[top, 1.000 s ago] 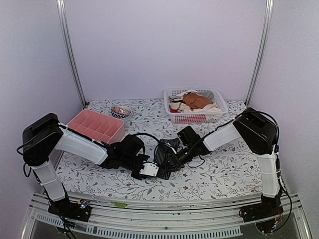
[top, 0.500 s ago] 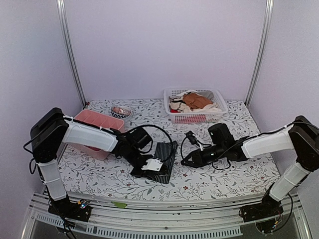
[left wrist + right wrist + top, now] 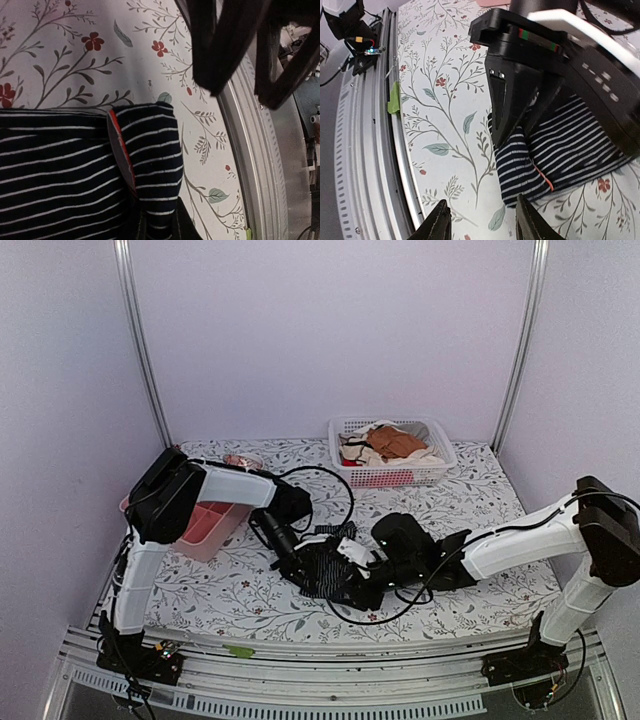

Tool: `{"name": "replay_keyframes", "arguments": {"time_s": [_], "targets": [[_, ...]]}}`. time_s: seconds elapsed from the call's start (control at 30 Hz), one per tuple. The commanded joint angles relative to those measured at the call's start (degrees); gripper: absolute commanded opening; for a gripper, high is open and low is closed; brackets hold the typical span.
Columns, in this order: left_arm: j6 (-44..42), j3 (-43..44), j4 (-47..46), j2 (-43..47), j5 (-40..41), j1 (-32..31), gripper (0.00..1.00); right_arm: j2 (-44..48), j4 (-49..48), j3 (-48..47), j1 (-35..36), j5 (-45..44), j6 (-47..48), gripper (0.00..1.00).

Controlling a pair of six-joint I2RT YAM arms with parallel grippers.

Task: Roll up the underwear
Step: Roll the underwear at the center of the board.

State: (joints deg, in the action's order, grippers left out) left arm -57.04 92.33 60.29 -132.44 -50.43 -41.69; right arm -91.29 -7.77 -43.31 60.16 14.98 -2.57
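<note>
The underwear's fold gapes at its red edge, away from my left gripper's grip, so my right gripper should hold the fold while my left gripper regrips it.
The underwear, dark navy with thin white stripes, lies flat with its near end folded over on the floral table between both arms. In the left wrist view it fills the lower left, with its red tag at a folded corner. My left gripper is shut on the other end of that fold; in the top view it stands at the garment's left side. My right gripper is open and empty, low over the table just in front of the corner with the red tag. It comes in from the right.
A white basket with orange-brown and cream garments stands at the back. A pink tray and a small bowl are at the back left. The table's metal front rail, with green tape, runs close by.
The right gripper has swung left to the underwear. The left arm's elbow has risen and its gripper now holds the near corner. The underwear, flat before, now has its near end folded over.
</note>
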Motion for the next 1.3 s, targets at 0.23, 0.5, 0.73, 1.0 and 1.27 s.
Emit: {"name": "replay_keyframes", "arguments": {"time_s": [0.23, 0.5, 0.73, 1.0, 1.27], "targets": [[-2.53, 0.6, 9.49, -5.7, 1.45, 1.15, 0.0, -13.99, 2.31, -12.88, 3.65, -5.1, 15.43, 0.47], [-2.38, 0.96, 8.78, -6.17, 2.95, 1.22, 0.0, -19.03, 3.23, -12.57, 4.06, -3.59, 16.47, 0.34], [-0.63, -0.3, 6.46, -3.02, 3.17, 2.27, 0.26, -18.2, 2.41, -11.84, 3.99, -1.73, 14.18, 0.0], [8.72, -5.04, -6.24, 15.18, 3.2, 12.44, 0.96, -18.83, 3.25, -11.42, -0.39, 12.82, 6.38, 0.0], [16.66, -28.02, -37.79, 48.41, 11.51, 21.1, 0.96, -24.32, 7.35, -17.36, -6.43, 28.74, -2.34, 0.0]]}}
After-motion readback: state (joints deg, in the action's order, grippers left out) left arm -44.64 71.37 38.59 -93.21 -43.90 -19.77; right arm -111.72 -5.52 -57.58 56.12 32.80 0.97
